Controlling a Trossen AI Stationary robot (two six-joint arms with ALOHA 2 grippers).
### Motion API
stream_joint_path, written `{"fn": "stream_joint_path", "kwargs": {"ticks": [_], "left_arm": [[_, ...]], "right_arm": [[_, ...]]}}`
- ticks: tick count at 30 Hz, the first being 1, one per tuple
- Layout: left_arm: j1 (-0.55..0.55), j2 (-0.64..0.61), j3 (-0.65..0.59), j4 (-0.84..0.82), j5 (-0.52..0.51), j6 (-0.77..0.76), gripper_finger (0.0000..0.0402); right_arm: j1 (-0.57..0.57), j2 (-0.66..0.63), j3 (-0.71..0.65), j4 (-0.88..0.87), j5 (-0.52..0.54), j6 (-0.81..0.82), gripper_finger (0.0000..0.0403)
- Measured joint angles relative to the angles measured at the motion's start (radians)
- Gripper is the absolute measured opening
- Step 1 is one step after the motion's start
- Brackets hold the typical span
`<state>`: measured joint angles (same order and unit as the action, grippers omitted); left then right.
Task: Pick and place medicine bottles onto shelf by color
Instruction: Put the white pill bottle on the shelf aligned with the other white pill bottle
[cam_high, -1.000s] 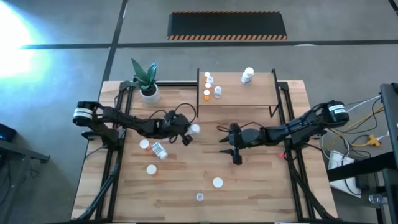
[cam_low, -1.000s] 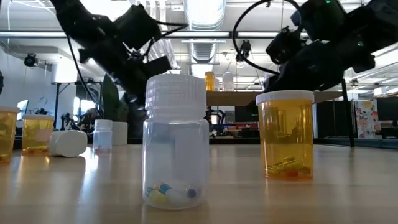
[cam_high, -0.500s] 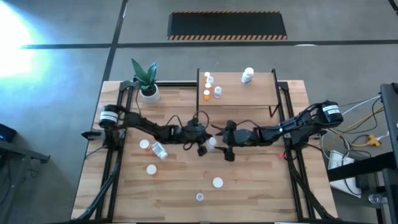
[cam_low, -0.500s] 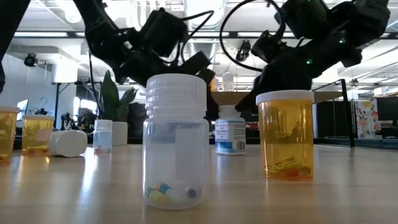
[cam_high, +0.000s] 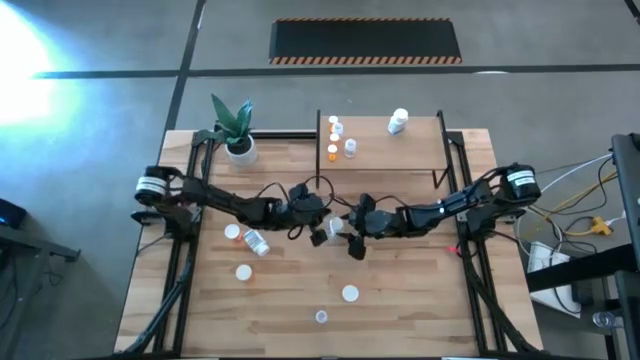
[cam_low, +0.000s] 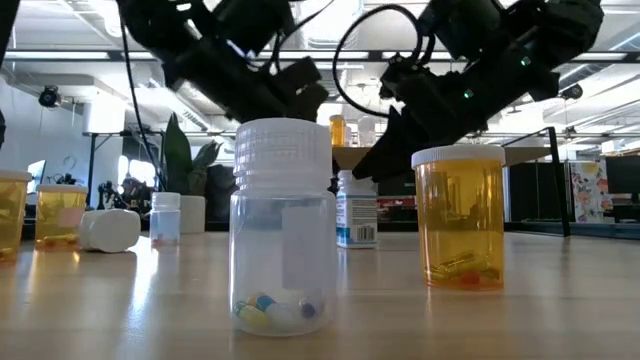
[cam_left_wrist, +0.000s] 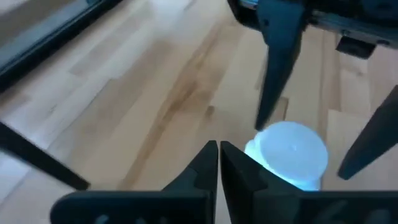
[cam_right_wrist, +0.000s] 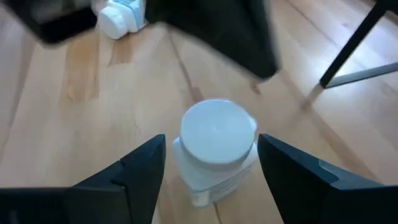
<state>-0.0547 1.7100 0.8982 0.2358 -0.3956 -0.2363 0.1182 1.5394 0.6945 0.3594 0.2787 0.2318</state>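
My left gripper should back its shut fingers off because they crowd the white bottle's cap (cam_high: 336, 224), while my right gripper grips the bottle and lifts it toward the shelf (cam_high: 396, 141).
A white medicine bottle (cam_high: 337, 226) with a white cap (cam_right_wrist: 217, 127) stands upright on its base at the table's middle. My right gripper (cam_right_wrist: 214, 177) is open, one finger on each side of the bottle. A gap shows on each side. My left gripper (cam_left_wrist: 219, 152) is shut, its tips just beside the bottle's cap (cam_left_wrist: 292, 152) on the side toward the table's left. The shelf (cam_high: 420, 150) at the far side carries several small bottles (cam_high: 338, 130) and a white one (cam_high: 398, 122). My left gripper has its shut fingertips close against the white bottle's cap (cam_left_wrist: 261, 158), coming slanting down from the table's left. I cannot tell whether a finger touches the cap or hangs just over it. The bottle stands upright on the table.
Loose bottles lie left of the arms (cam_high: 256, 241) and stand near the front edge: a clear one (cam_low: 283, 225) and an orange one (cam_low: 459, 215). A potted plant (cam_high: 240, 148) stands at the far left. The shelf's black posts (cam_high: 440, 175) rise just behind the grippers.
My left gripper has gone toward the table's right and slightly nearer. The white bottle has shifted with it to the table's middle and stands upright. My right gripper has come toward the table's left, until its fingers stand on both sides of the bottle.
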Motion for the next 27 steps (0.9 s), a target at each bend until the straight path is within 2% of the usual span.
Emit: {"fn": "stream_joint_path", "kwargs": {"ticks": [2, 6, 9, 12, 16, 22, 27], "left_arm": [[-0.006, 0.008, -0.033, -0.009, 0.011, -0.02, 0.0001], [-0.031, 0.078, -0.073, 0.081, 0.023, -0.023, 0.0001], [-0.074, 0.127, -0.089, 0.247, 0.053, 0.029, 0.0001], [-0.117, 0.14, -0.092, 0.314, 0.05, 0.033, 0.0001], [-0.153, 0.134, -0.097, 0.301, -0.054, 0.024, 0.0001], [-0.146, 0.134, -0.1, 0.24, -0.167, -0.071, 0.0001], [-0.142, 0.137, -0.106, 0.233, -0.233, -0.116, 0.0001]], "right_arm": [[0.002, -0.012, 0.01, -0.042, 0.02, -0.004, 0.0236], [0.002, -0.059, 0.026, -0.162, 0.088, -0.01, 0.0222], [0.002, -0.111, 0.027, -0.297, 0.173, -0.02, 0.0213], [0.003, -0.172, 0.022, -0.403, 0.178, -0.035, 0.0206], [0.007, -0.217, 0.009, -0.388, 0.065, -0.079, 0.0206], [0.006, -0.13, 0.006, -0.249, 0.06, -0.086, 0.0214], [-0.005, -0.062, 0.006, -0.162, 0.086, -0.071, 0.0264]]}}
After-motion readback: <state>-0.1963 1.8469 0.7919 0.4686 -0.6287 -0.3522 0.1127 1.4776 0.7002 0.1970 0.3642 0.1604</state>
